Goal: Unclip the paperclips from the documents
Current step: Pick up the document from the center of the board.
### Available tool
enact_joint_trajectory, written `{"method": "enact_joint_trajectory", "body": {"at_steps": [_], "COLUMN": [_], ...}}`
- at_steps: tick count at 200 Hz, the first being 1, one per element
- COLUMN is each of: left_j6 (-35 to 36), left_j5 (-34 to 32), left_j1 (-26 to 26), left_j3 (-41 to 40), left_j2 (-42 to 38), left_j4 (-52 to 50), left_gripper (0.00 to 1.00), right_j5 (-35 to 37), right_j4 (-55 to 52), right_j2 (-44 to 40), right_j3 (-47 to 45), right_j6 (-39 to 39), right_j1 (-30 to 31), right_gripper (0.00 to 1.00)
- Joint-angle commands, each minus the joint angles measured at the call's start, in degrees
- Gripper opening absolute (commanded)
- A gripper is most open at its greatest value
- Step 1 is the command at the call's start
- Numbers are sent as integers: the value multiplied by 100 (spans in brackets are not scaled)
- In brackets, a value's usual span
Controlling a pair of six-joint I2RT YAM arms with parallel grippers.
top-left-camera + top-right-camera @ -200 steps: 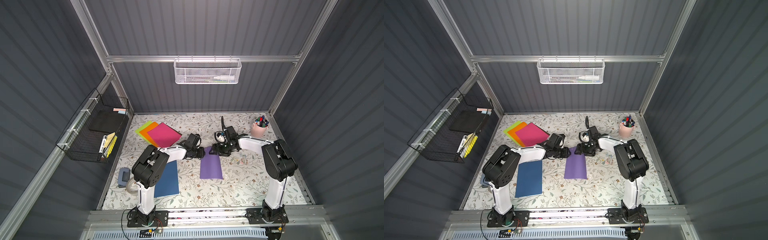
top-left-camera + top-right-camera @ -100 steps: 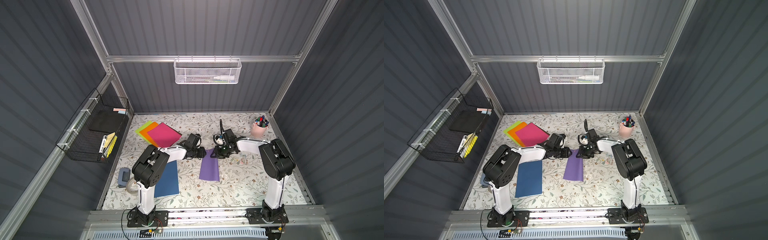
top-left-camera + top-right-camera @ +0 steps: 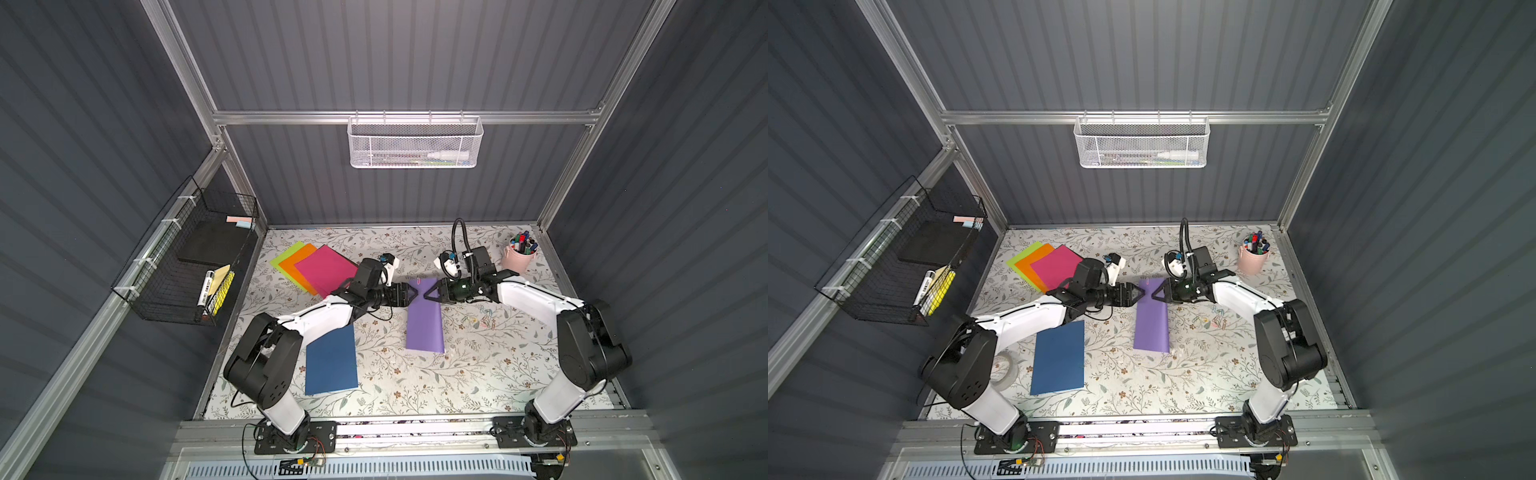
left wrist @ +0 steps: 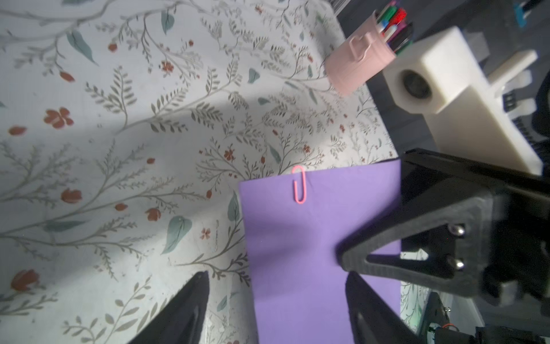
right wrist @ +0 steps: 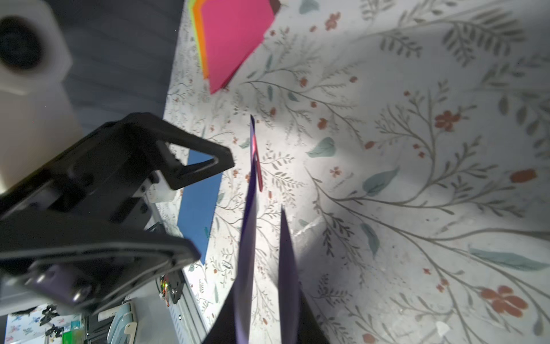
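My left gripper will lift the document (image 3: pixel 424 326), and the document will hold out in a gentle curve, because the purple document's free edge (image 4: pixel 247 246) stays straight beside the gripper.
The purple document (image 3: pixel 424 328) (image 3: pixel 1151 328) lies mid-table with its far end raised between the two arms. A pink paperclip (image 4: pixel 299 189) (image 3: pixel 417 281) (image 5: pixel 257 166) sits on that far edge. My right gripper (image 3: pixel 427 296) (image 3: pixel 1154 296) (image 5: pixel 266 238) is shut on the sheet's right edge; in its wrist view the purple document (image 5: pixel 247 238) stands edge-on against one finger. At the sheet's left edge my left gripper (image 3: pixel 411 293) (image 4: pixel 276 273) is open, the edge of the purple document (image 4: pixel 297 238) lying between its fingers, which do not touch it.
A navy document (image 3: pixel 331 359) lies front left. Pink (image 3: pixel 324 270), orange (image 3: pixel 297 264) and lime (image 3: pixel 284 257) documents fan out at the back left. Loose paperclips (image 3: pixel 482 318) lie under the right arm. A pink marker cup (image 3: pixel 517 257) stands back right, a tape roll (image 3: pixel 1005 370) by the left base.
The right gripper moved up and back with the purple sheet's edge. The left gripper's jaws, narrow a second ago, have opened wide.
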Motion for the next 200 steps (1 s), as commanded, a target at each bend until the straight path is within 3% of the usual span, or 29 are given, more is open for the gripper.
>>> {"method": "enact_joint_trajectory", "body": {"at_steps": [1,76,106,143,200], "left_j6": [-137,-377,-390,-383,-330], "left_j5": [712,2548,3021,3070,2669], "left_j1": [206,362,364,368,364], "left_j3": [-388,-882,-849,-799,-731], "left_j2": [-190,-530,-527,-566,-624], "left_j4": [781,2519,2721,2615,2383], "left_gripper": [73,67,55,30,11], "right_j5": [-617,-1538,-1491,-1380,-1412], "right_j4": [173,1128,1328,1616,1455], "right_j2": [-228,-422,-398,-379,-405], "right_j3": [-163,-293,-298,-357,-487], "right_j6": [-2,617,725,881,645], "right_j1": [-10,-18,-18,-16,40], "right_gripper": [22,23,23,23,27]}}
